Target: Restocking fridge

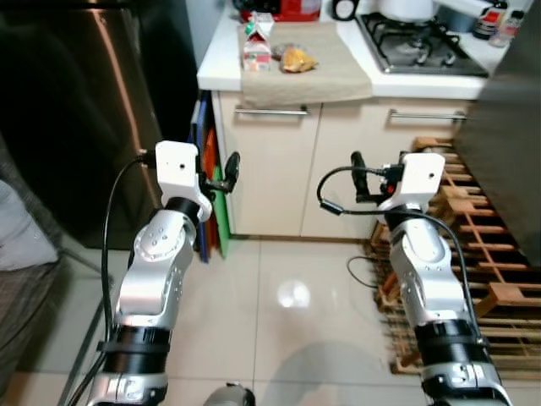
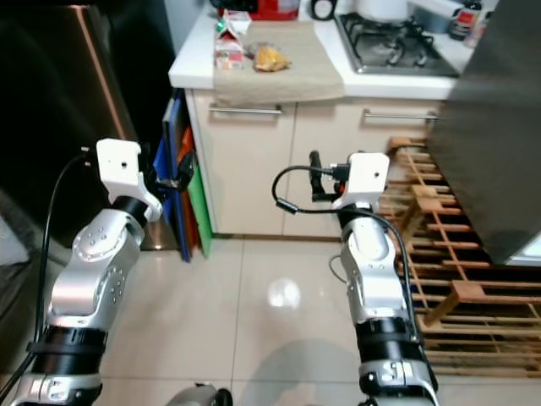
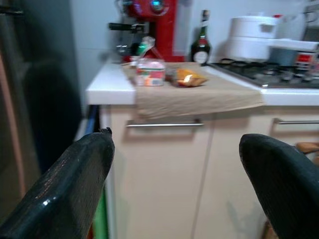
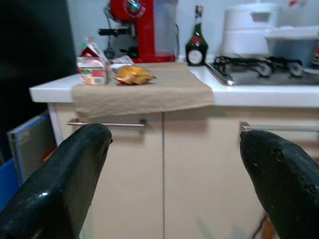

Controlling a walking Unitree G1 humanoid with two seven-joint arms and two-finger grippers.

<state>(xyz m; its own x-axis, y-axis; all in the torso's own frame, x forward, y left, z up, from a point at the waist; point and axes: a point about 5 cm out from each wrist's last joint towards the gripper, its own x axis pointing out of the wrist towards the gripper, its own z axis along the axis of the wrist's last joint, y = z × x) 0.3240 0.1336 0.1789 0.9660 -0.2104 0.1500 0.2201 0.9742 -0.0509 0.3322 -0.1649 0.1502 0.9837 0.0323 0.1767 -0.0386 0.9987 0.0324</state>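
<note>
My gripper will find fridge space hidden behind the dark panel (image 1: 505,127) when it carries the white carton there, because the panel rises above the wooden rack (image 1: 473,245).
A small red-and-white carton (image 1: 257,46) and an orange packet (image 1: 297,59) lie on a beige cloth (image 1: 334,76) on the white counter ahead. The dark steel fridge (image 1: 76,118) stands at the left, door closed. Both arms are raised in front of me, short of the cabinets. My left gripper (image 1: 230,169) is open and points toward the counter; in its wrist view the gripper (image 3: 175,138) holds nothing, with the carton (image 3: 150,72) far beyond. My right gripper (image 1: 358,167) is open as well, and between its fingers (image 4: 175,134) there is nothing; the packet (image 4: 133,74) lies ahead.
Cream cabinets (image 1: 338,161) with bar handles stand under the counter. A gas hob (image 1: 418,42), a red coffee machine (image 4: 137,30) and a bottle (image 4: 195,42) sit further back. A wooden rack (image 1: 473,254) lies on the floor at right, under a dark panel (image 1: 507,127). Coloured boards (image 1: 211,199) lean beside the fridge.
</note>
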